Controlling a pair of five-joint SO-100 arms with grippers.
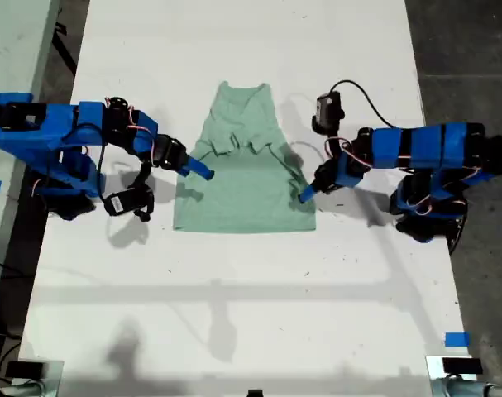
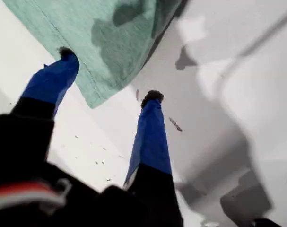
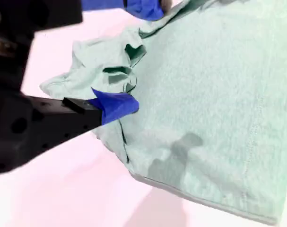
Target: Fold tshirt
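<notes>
Soft creases (image 1: 241,149) are bunched up across the middle of the tshirt, so its hem (image 1: 245,230) will flop over limply and land wrinkled when I bring it toward the tshirt's collar.
The pale mint-green tshirt (image 1: 242,178) lies flat on the white table (image 1: 234,314), collar toward the far edge, both sleeves folded in and rumpled. My first gripper (image 1: 306,193) is at the shirt's side on the exterior view's right. In the first wrist view it (image 2: 109,74) is open astride a hem corner (image 2: 98,92), one fingertip (image 2: 65,53) on the cloth and the other on bare table. My second gripper (image 1: 198,169) is at the shirt's other side. It (image 3: 131,56) is open, with the bunched sleeve (image 3: 98,66) between its blue fingers.
A black wrist camera (image 1: 327,110) with a looping cable stands over the table beside the shirt on the exterior view's right. Blue tape (image 1: 456,339) marks the near corner on that side. Dark floor borders the table on both sides.
</notes>
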